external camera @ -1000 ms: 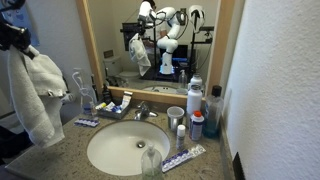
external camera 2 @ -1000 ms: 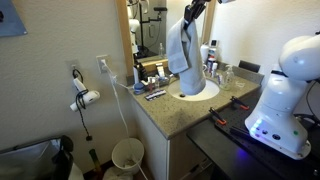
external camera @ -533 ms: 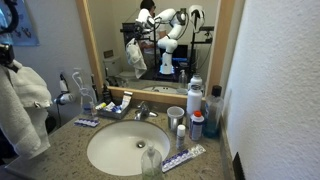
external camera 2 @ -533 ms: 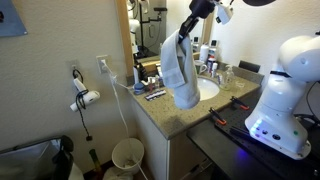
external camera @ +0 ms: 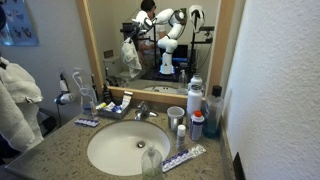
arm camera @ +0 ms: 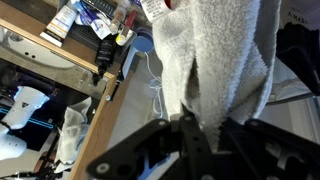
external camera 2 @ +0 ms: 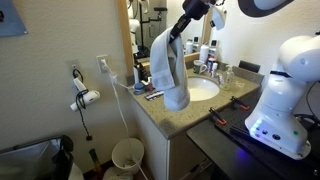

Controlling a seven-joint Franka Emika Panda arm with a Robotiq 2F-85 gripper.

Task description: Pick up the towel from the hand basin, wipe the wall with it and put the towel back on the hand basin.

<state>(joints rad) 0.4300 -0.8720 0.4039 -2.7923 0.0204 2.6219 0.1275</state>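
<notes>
The white towel [external camera: 16, 108] is hanging free near the clear counter [external camera: 64, 146] next to the hand basin. I should carry on moving the towel inward with my gripper until it is above that counter, and then let go.
The white towel [external camera 2: 167, 72] hangs from my gripper [external camera 2: 177, 32], above the counter's near edge, left of the hand basin [external camera 2: 198, 89]. In an exterior view the towel [external camera: 16, 100] shows at the left edge, beside the basin [external camera: 125, 146]; the gripper itself is out of that frame. In the wrist view the towel [arm camera: 215, 55] fills the upper middle, pinched between the black fingers [arm camera: 188, 125] of the gripper [arm camera: 203, 122]. The jaws are shut on the towel's top fold. The wall [external camera 2: 60, 70] lies to the left of the counter.
Toiletries, bottles and cups [external camera: 200, 110] crowd the counter's back and right side. A tap [external camera: 141, 112] stands behind the basin. A mirror [external camera: 160, 45] is above. A hair dryer [external camera 2: 84, 98] hangs on the wall, with a bin [external camera 2: 128, 156] below.
The gripper has carried the towel farther away from the basin toward the counter's edge and the wall side. The towel stays gripped.
</notes>
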